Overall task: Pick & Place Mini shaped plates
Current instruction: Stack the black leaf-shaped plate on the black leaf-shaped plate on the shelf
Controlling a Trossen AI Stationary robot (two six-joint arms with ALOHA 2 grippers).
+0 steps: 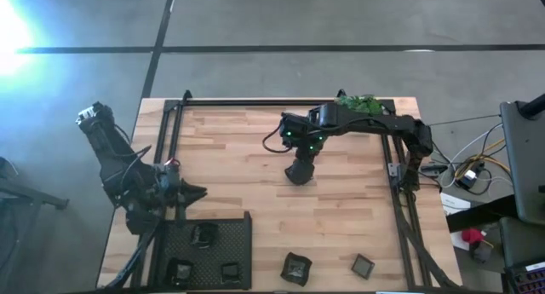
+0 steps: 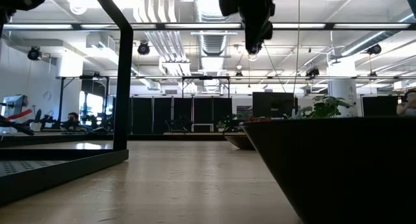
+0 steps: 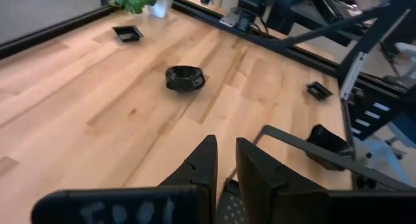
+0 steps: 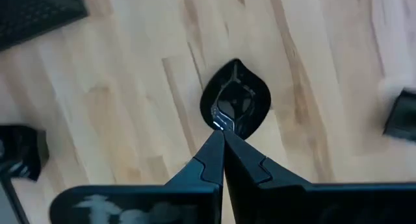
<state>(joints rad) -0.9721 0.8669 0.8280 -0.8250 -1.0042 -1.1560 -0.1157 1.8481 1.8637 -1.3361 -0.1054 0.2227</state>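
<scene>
The leaf-shaped plate (image 4: 235, 99) is under my right gripper, far from the tray (image 1: 213, 253). So next my right gripper picks it up and passes it to my left gripper.
A leaf-shaped mini plate (image 4: 234, 104) lies flat on the wooden table near its middle (image 3: 185, 78). My right gripper (image 4: 223, 134) is shut and hangs well above it (image 2: 255, 39), pointing down; in the high view the plate (image 1: 298, 173) shows just in front of it. A wavy plate (image 1: 296, 268) and a square plate (image 1: 364, 265) lie near the front edge. Another square plate (image 3: 127, 32) lies by the plant. A black mesh tray (image 1: 247, 243) at the near left holds three plates (image 1: 203, 234). My left gripper (image 1: 197, 192) hovers just beyond the tray's far edge, its fingers (image 3: 225, 162) a narrow gap apart with nothing between them.
A green plant (image 1: 362, 102) stands at the far right corner. Black frame rails (image 1: 281, 100) run along the table's far, left and right sides. Bare wood lies between the tray and the middle plate. A dark dish (image 2: 338, 165) looms close to the low camera.
</scene>
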